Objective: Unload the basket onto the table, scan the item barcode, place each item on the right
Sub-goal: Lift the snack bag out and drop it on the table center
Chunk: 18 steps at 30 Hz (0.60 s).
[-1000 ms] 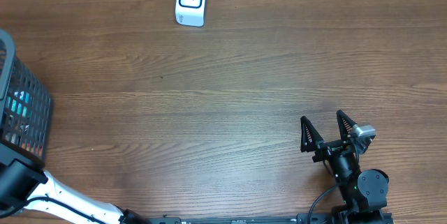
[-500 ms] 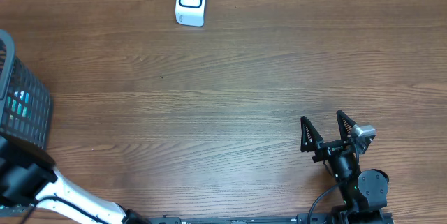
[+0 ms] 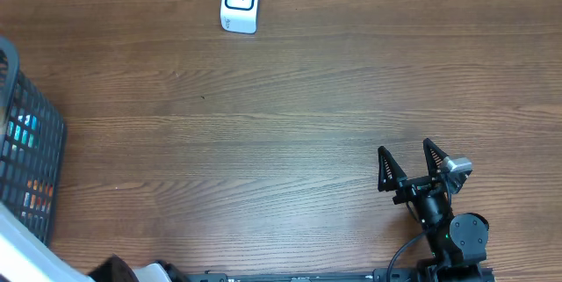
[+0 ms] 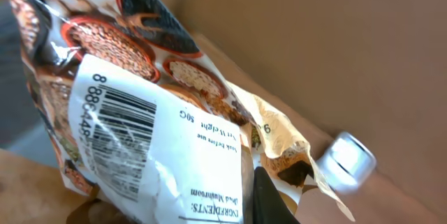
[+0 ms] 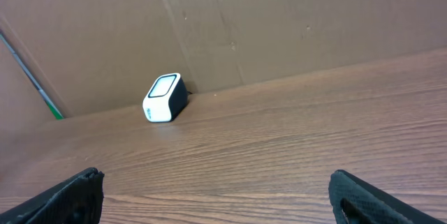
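The table before the white scanner (image 3: 241, 67) is clear for the packet, so my left gripper should go toward that open spot (image 3: 244, 99) next and let go of the packet there.
The item is a crinkly snack-style packet (image 4: 140, 77) printed with brown mushroom pictures, filling the left wrist view. Its white label carries the barcode (image 4: 115, 123), facing the camera. My left gripper (image 4: 246, 202) is shut on the packet's lower edge, and one black finger (image 4: 269, 199) shows against the label. In the overhead view only a white part of the left arm (image 3: 16, 249) shows at the bottom left corner. The white scanner (image 3: 240, 2) stands at the table's far edge, also seen as scanner (image 5: 165, 98). My right gripper (image 3: 408, 166) rests open near the front right, nothing between its fingers.
A grey plastic basket (image 3: 26, 155) with coloured items inside stands at the left edge of the wooden table (image 3: 290, 115). A brown cardboard wall (image 5: 279, 21) runs behind the scanner. The white scanner (image 4: 346, 160) shows behind the packet.
The left arm has drawn back from beside the basket toward the lower left, and its black wrist has left the overhead view. The right arm has not moved.
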### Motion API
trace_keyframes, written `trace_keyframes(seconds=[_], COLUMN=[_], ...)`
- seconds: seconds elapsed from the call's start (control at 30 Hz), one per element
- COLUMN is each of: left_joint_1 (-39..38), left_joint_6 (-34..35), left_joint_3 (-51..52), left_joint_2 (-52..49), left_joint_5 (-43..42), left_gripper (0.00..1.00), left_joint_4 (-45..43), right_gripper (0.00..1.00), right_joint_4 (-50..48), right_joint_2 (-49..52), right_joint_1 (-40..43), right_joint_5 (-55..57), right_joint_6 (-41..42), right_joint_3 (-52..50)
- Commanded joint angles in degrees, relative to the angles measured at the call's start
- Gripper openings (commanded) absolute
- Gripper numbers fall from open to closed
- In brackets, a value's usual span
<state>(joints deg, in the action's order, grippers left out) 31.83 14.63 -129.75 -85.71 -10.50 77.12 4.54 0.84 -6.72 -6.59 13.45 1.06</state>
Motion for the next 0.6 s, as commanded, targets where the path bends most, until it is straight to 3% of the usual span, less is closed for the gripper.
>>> trace_keyframes(seconds=[0.0,0.13,0.3,0.57], left_joint_1=[-9.8,-21.0,-31.4,-43.1], left_joint_6=[-0.5,-0.4,0.4,1.0], left_joint_3=[-0.4,3.4,14.1,41.0], left_joint_2=[0.7,0.1,-0.1,-1.0], left_joint_5=[-2.0,0.0,1.0,1.0], left_gripper=[0.04,0.04,0.04,0.04], left_joint_4=[3.4,6.0,2.9,-18.3], right_gripper=[1.0,1.0,1.0,1.0], right_joint_4=[-0.3,-0.3,-0.3,-0.3], right_joint_2=[-0.6,-0.6,-0.6,-0.6], right_joint_1=[0.3,0.3,0.3,0.3], right_joint_5=[0.5,0.5,0.5,0.5], right_joint_6=[0.0,0.0,0.0,0.0], right_joint_3=[-0.6,-0.6,-0.6,-0.6])
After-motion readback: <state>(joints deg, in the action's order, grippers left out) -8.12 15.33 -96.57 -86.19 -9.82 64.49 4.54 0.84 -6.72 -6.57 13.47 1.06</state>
